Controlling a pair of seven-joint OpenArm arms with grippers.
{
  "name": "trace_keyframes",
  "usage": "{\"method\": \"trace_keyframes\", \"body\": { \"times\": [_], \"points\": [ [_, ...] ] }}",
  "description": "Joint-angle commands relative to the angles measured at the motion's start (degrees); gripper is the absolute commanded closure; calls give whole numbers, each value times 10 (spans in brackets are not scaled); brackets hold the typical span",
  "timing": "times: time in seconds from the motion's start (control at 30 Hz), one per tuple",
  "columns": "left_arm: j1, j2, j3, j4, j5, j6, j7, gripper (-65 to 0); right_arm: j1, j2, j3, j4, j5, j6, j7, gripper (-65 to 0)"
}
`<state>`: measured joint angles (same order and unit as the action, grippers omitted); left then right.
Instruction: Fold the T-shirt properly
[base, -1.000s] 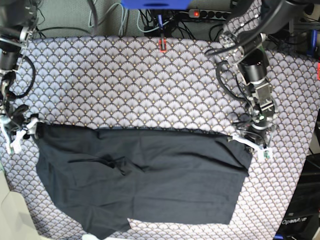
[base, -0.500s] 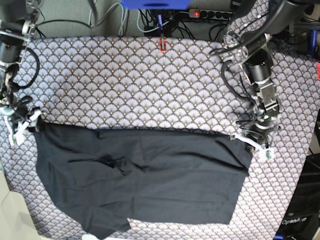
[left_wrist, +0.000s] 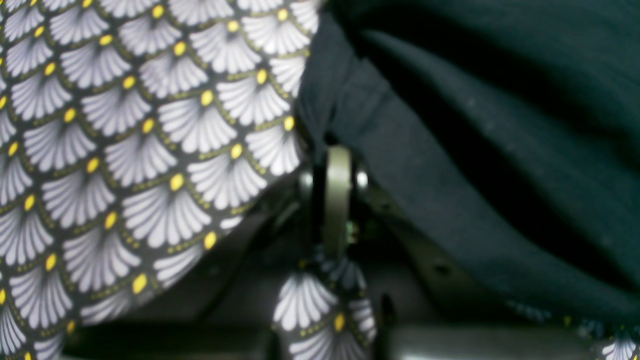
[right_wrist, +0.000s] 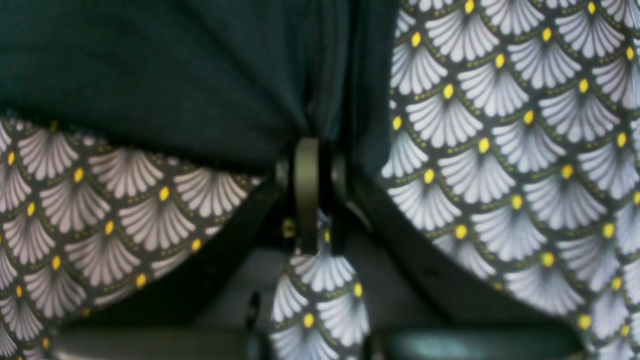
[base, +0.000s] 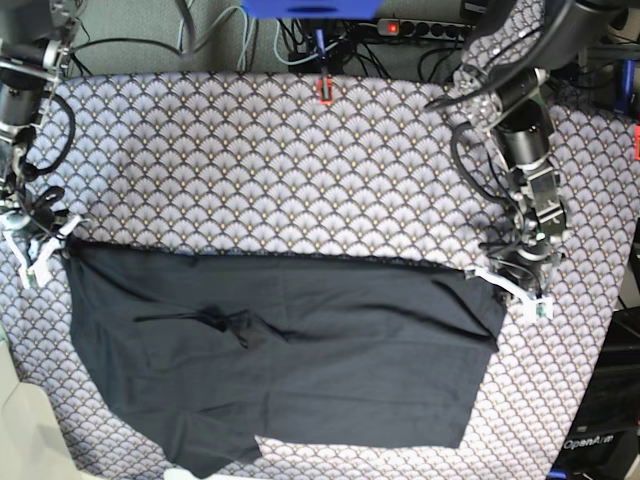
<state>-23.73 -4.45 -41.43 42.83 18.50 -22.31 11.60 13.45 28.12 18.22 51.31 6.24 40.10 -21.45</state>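
My right gripper and my left gripper are about to pull the T-shirt back toward the red marker (base: 325, 91) before folding, because the black T-shirt's sleeve (base: 208, 452) is at the front edge.
The black T-shirt (base: 300, 350) lies spread flat across the near half of the fan-patterned tablecloth (base: 280, 170), its top edge straight and one sleeve pointing to the front left. My left gripper (base: 495, 283) is at the shirt's upper right corner. In the left wrist view the left gripper (left_wrist: 332, 152) is shut, with the dark T-shirt (left_wrist: 475, 150) bunched at its tips. My right gripper (base: 55, 248) is at the upper left corner. In the right wrist view the right gripper (right_wrist: 312, 145) is shut, and the T-shirt (right_wrist: 150, 60) gathers into it.
A red marker (base: 325, 92) sits at the table's far edge, with a power strip (base: 420, 27) and cables behind it. A beige surface (base: 20, 440) shows at the front left corner. The tablecloth runs to the table edges on both sides.
My right gripper has gone from open to shut on the shirt's upper left corner, drawing that corner slightly left. The left arm has shifted a little to the right, still shut.
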Motion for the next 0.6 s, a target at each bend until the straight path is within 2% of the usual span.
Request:
{"method": "trace_keyframes", "body": {
  "times": [0.0, 0.23, 0.3, 0.43, 0.57],
  "points": [
    [-1, -12, -1, 1, 23, 24, 37, 0, 13, 25, 5, 11, 1, -1, 7, -6],
    [1, -15, -2, 2, 27, 20, 37, 0, 7, 35, 6, 12, -1, -1, 2, -6],
    [11, -15, -4, 6, 27, -3, 43, 0, -6, 35, 6, 12, -1, -1, 2, -6],
    [45, -10, -2, 102, 23, -39, 105, 0, -33, 32, 6, 27, 1, -1, 7, -6],
    [74, 19, 0, 187, 29, -58, 127, 0, -70, 9, 6, 91, -1, -1, 4, -6]
  ]
}}
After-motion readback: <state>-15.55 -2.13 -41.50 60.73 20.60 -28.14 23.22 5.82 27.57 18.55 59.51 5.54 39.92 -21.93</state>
